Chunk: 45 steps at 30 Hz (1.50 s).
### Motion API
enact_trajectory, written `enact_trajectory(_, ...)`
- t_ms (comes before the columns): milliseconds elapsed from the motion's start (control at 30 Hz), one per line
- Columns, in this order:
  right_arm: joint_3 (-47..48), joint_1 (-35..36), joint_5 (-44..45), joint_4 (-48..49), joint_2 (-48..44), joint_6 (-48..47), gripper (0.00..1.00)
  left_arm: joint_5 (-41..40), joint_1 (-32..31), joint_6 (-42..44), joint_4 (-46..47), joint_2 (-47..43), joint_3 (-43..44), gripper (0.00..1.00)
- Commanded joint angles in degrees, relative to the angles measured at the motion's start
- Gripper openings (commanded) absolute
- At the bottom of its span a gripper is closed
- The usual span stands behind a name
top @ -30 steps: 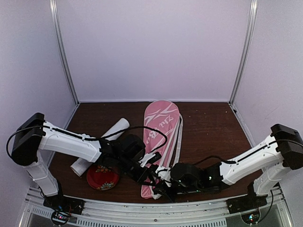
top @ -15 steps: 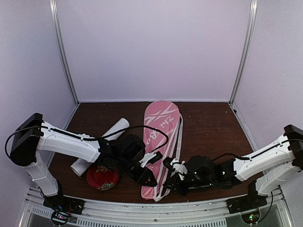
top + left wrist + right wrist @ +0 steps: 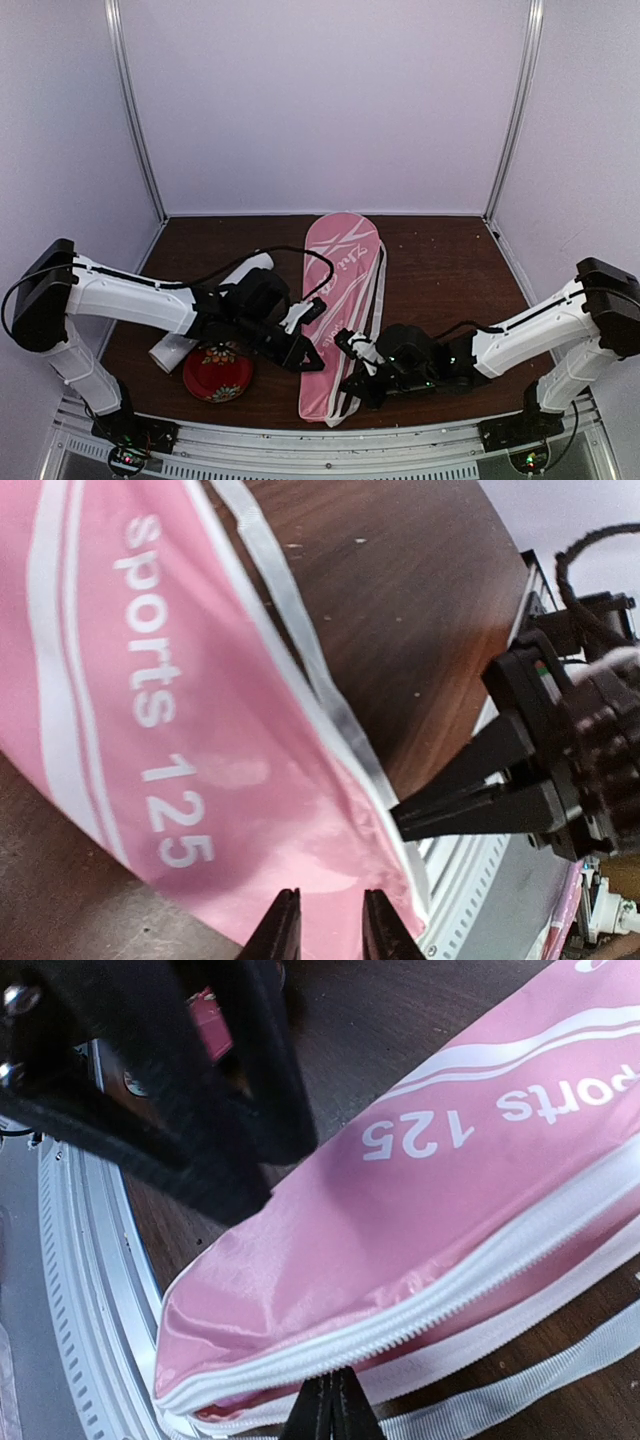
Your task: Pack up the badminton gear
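The zipper edges (image 3: pixel 480 1295) already gape at the bag's near end, so my left gripper should steady the bag while my right gripper reaches the zipper by the strap's far end (image 3: pixel 382 248).
The long pink bag (image 3: pixel 340 270) with white lettering lies lengthwise on the table, its narrow end toward me. My left gripper (image 3: pixel 328 932) hovers over that end (image 3: pixel 200 680), open by a narrow gap with nothing between the fingers. My right gripper (image 3: pixel 328 1415) is shut, its tips pressed together against the white zipper (image 3: pixel 480 1280) on the bag's (image 3: pixel 450 1190) right edge; I see nothing gripped between them. From above, the left gripper (image 3: pixel 308 358) and right gripper (image 3: pixel 350 385) flank the bag's near end. A long white tube (image 3: pixel 250 268) lies left of the bag, partly under the left arm.
A red floral plate (image 3: pixel 215 375) sits near the front edge under the left arm. The bag's white strap (image 3: pixel 520 1390) trails on the wood to its right. The metal front rail (image 3: pixel 330 440) runs just beyond the bag's end.
The left gripper has opened and let go of the bag's end, drawing back left. The right gripper has shut and moved up to the zipper edge.
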Motion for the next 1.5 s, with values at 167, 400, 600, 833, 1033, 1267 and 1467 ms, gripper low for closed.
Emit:
enact_trajectory(167, 6.23, -0.06, -5.78, 3.93, 9.66, 0.33, 0.02, -1.63, 2.33, -4.68, 6.74, 1.35, -3.69, 0.26)
enact_trajectory(400, 6.02, -0.02, -6.40, 4.92, 11.34, 0.37, 0.04, -2.80, 2.33, -3.09, 4.58, 2.13, -2.83, 0.33)
enact_trajectory(600, -0.72, -0.01, -6.02, 13.52, 2.15, 1.28, 0.12, -7.34, 2.37, 0.72, -2.68, 3.51, 2.80, 0.39)
enact_trajectory(833, -5.00, -1.13, 2.45, 3.44, -15.07, -0.64, 0.22, -15.11, 2.46, 5.49, -10.60, 6.74, 12.98, 0.44)
enact_trajectory(1033, -8.90, -8.16, 2.91, -0.47, -24.39, 2.03, 0.29, -18.50, 4.09, 10.04, -17.36, 14.69, 26.11, 0.53)
enact_trajectory(1267, -8.32, -17.92, 3.80, -7.92, -33.50, 4.30, 0.34, -22.41, 5.78, 13.89, -23.83, 24.30, 41.22, 0.58)
enact_trajectory(1467, -7.86, -23.36, 4.08, -11.43, -36.74, 5.40, 0.35, -22.52, 7.16, 16.24, -27.38, 32.41, 51.05, 0.58)
